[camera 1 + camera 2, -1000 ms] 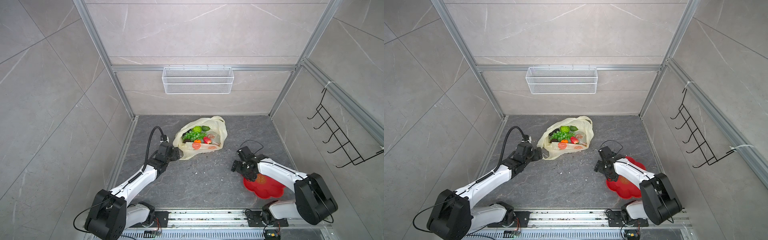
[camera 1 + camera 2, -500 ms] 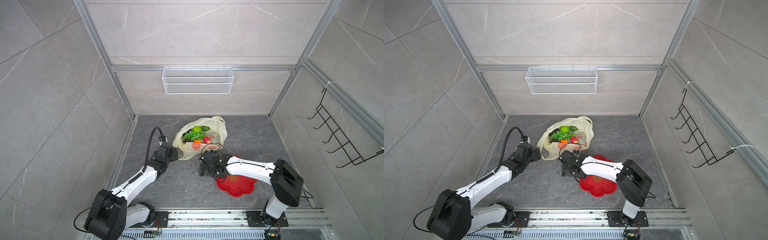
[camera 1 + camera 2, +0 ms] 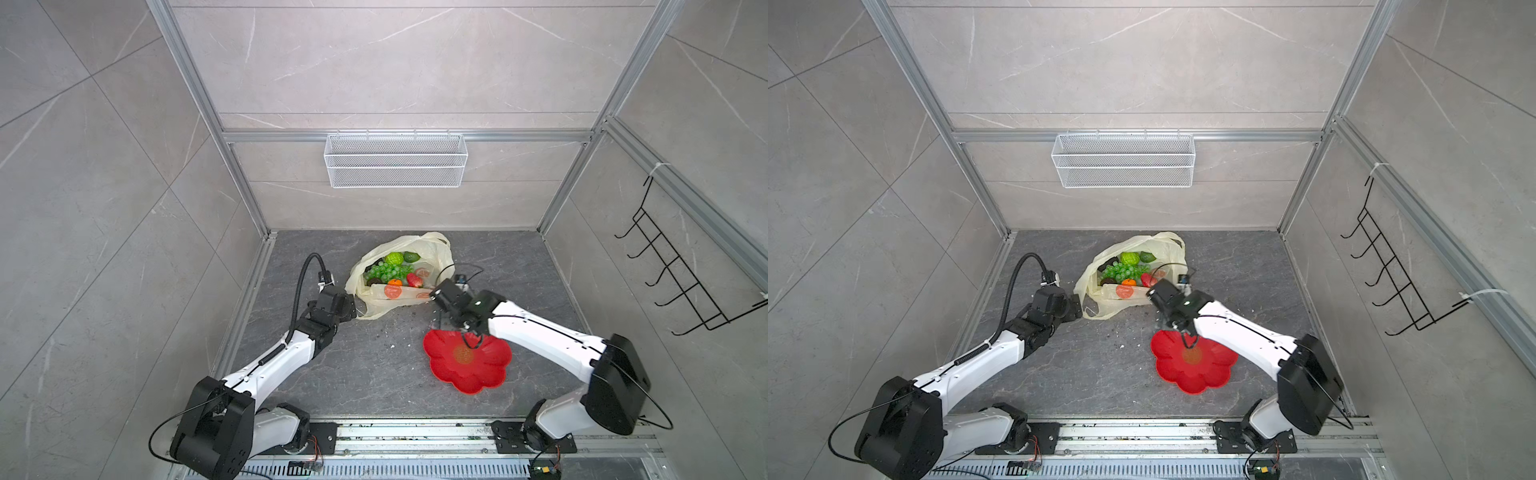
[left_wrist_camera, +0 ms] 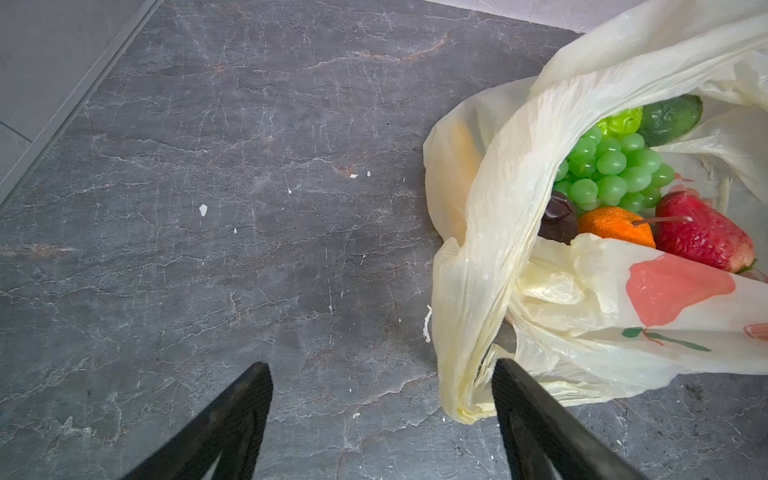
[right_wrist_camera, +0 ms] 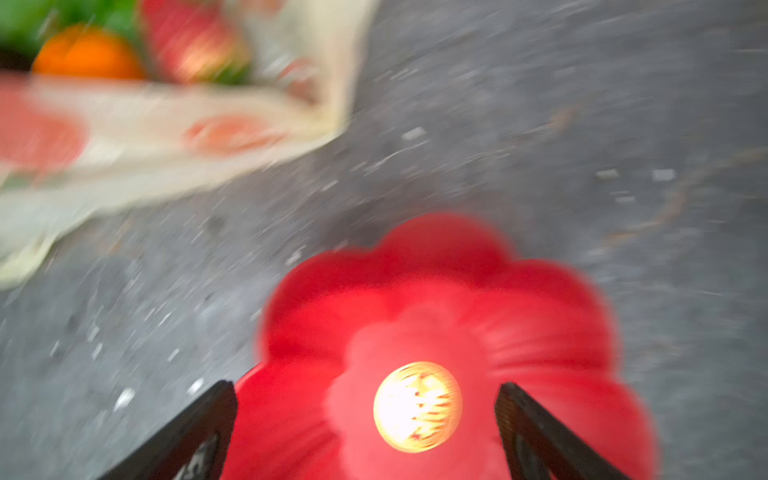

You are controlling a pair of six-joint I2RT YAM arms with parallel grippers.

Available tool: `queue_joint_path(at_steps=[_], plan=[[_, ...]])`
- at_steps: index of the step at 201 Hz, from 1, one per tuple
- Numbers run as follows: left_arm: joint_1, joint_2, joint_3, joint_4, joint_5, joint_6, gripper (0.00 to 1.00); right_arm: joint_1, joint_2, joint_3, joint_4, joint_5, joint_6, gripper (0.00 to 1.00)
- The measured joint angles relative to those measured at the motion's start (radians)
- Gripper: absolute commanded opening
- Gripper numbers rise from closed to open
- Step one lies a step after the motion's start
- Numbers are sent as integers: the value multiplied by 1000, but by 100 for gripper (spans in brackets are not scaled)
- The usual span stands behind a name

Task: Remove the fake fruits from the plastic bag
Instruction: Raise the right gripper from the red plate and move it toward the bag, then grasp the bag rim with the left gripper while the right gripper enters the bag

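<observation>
The red flower-shaped plate [image 3: 468,366] is off to one side of the bag's opening, so next my right gripper moves the plate in front of the bag [image 3: 405,337] first.
The plastic bag [image 3: 434,249] [image 3: 1169,245] lies open at the back middle of the dark floor. Inside it are the fake fruits: a green grape bunch [image 3: 384,272] [image 4: 611,170], a bumpy green ball [image 3: 394,258], a green avocado [image 3: 412,256], an orange [image 3: 394,282] [image 5: 87,54], a strawberry [image 3: 414,280] [image 4: 702,237] and a dark avocado [image 4: 557,220]. My left gripper [image 3: 353,309] [image 4: 380,365] is open low at the bag's left corner, one finger against the crumpled plastic. My right gripper [image 3: 446,318] [image 5: 365,385] is open and holds nothing, above the plate by the bag's right corner.
A red flower-shaped plate [image 3: 490,370] [image 5: 540,311] lies on the floor right of centre, under the right wrist. A white wire basket [image 3: 395,160] hangs on the back wall and a black hook rack [image 3: 681,274] on the right wall. White crumbs dot the floor.
The red plate has slid left from the right side. My right gripper moved left with it, pulling it along, then came back toward the bag's right corner. The left arm has not moved.
</observation>
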Motion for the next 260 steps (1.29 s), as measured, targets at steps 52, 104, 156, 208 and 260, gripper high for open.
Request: queue_joint_path(at_steps=[52,104,156,208,260], plan=[[0,5,0,2,0,0,86,-307,-93,-200,81,-126,-87,100],[0,6,0,2,0,0,86,-384,-93,-329,175,-292,-95,98],[0,24,0,1,6,0,87,-356,-82,-372,258,-403,-94,95],[0,106,101,-119,8,-85,86,-163,-2,-301,265,-400,-79,95],[0,170,340,-299,58,-305,87,-43,48,-201,247,-303,-83,95]])
